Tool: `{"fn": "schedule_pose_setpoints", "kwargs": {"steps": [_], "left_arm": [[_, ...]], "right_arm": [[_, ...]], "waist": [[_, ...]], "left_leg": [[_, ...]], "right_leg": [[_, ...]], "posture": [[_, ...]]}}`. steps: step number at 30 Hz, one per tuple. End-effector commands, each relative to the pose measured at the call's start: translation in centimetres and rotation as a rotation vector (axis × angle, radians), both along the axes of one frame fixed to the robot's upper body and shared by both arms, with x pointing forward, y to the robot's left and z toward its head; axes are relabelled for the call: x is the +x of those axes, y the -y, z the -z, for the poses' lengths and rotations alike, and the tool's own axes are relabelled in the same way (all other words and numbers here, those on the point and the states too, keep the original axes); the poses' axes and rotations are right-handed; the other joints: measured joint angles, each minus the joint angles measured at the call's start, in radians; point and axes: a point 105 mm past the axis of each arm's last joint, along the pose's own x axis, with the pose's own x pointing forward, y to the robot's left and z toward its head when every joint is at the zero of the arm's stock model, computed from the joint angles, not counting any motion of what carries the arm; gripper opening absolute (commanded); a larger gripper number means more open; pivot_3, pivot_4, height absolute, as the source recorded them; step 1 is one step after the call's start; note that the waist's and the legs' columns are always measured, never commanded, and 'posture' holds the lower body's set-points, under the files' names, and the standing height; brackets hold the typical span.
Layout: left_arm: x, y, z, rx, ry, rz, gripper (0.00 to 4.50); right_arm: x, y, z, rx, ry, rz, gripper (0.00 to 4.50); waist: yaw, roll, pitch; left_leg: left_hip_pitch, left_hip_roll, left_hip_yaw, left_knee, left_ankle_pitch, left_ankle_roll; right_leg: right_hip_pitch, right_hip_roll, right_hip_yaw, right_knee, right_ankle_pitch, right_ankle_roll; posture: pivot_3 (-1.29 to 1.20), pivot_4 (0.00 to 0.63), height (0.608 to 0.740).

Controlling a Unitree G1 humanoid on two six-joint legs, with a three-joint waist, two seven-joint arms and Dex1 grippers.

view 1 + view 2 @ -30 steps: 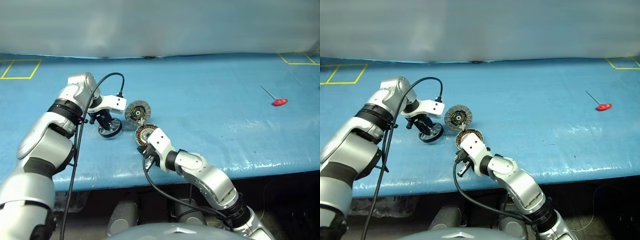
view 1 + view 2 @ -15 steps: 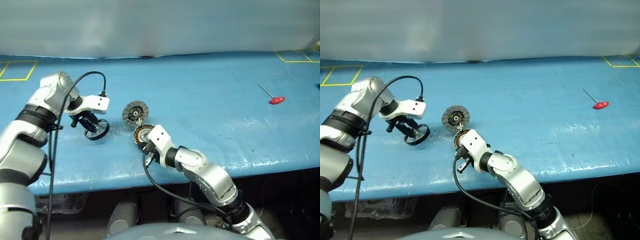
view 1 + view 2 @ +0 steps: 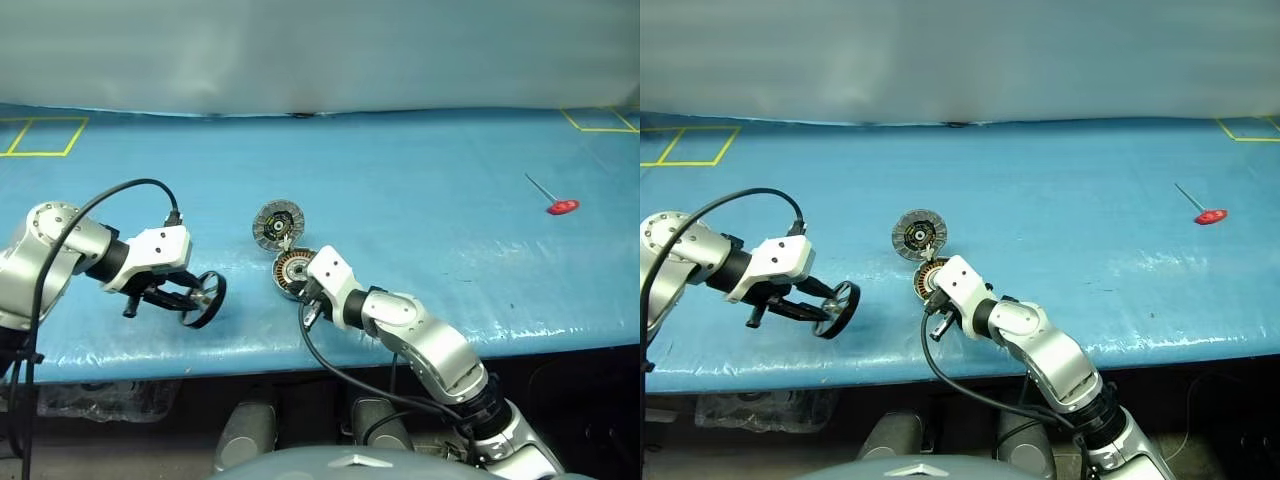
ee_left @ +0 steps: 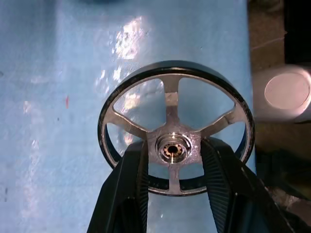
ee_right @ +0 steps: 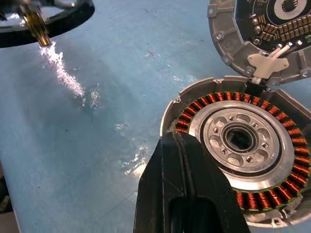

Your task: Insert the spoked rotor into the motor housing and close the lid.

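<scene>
Next, my right gripper backs away, as it covers the motor housing's near rim, before my left gripper lowers the spoked rotor into the housing.
My left gripper is shut on the hub of the spoked rotor, a dark-rimmed wheel with silver spokes. It holds the spoked rotor on edge over the front left of the blue table. The motor housing lies open-face up at the table's middle, with its copper coils and silver hub showing. The lid lies just behind it, dark inner face up, joined to it by a white connector. My right gripper is shut, its tips resting against the housing's near rim.
A red-handled tool lies far right on the blue table cover. Yellow tape squares mark the back corners. The table's front edge runs close under both arms.
My left arm has pulled back toward the front left with the rotor, away from the lid and housing. The right gripper has stayed at the housing's rim.
</scene>
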Motion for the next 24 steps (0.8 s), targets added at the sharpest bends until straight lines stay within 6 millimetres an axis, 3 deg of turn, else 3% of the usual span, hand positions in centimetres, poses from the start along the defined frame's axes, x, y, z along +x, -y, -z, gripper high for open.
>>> {"fn": "schedule_pose_setpoints", "kwargs": {"steps": [1,7,10,17,24], "left_arm": [[0.0,1.8,-2.2,-0.12,0.143,-0.02,1.29],[0.5,5.1,-1.7,-0.298,0.28,-0.109,1.29],[0.7,6.2,-1.0,-0.366,0.307,-0.161,1.29],[1.3,8.0,-0.1,-0.496,0.365,-0.264,1.29],[1.0,9.0,2.1,-0.5,0.32,-0.28,1.29]], "right_arm": [[0.2,0.9,-1.8,0.035,0.07,-0.016,0.0],[-0.2,3.4,-1.6,0.041,0.098,-0.05,0.0],[-0.5,4.2,-1.8,0.133,0.09,-0.05,0.0],[0.4,6.1,-2.1,0.297,0.172,0.062,0.0],[0.6,7.1,-0.3,0.312,0.135,0.092,0.0]], "waist": [[-0.001,0.0,0.0],[0.006,0.0,0.0],[0.006,0.0,0.0],[0.009,0.0,0.0],[0.009,0.0,0.001]], "left_leg": [[0.001,0.0,0.0,0.0,0.0,0.0],[0.002,0.0,0.001,-0.001,0.0,0.0],[0.003,0.0,0.001,-0.002,0.0,0.0],[0.004,0.001,0.002,-0.002,0.0,-0.001],[0.004,0.001,0.003,-0.002,0.0,-0.001]], "right_leg": [[0.001,0.0,0.0,0.0,0.0,0.001],[0.004,0.0,0.001,0.0,0.001,0.002],[0.004,-0.001,0.002,0.0,0.001,0.002],[0.006,-0.001,0.003,0.0,0.001,0.002],[0.005,-0.001,0.005,0.0,0.0,-0.001]], "posture": [[0.0,0.15,0.74],[0.0,0.15,0.74],[0.0,0.15,0.74],[0.0,0.15,0.74],[0.0,0.15,0.74]]}}
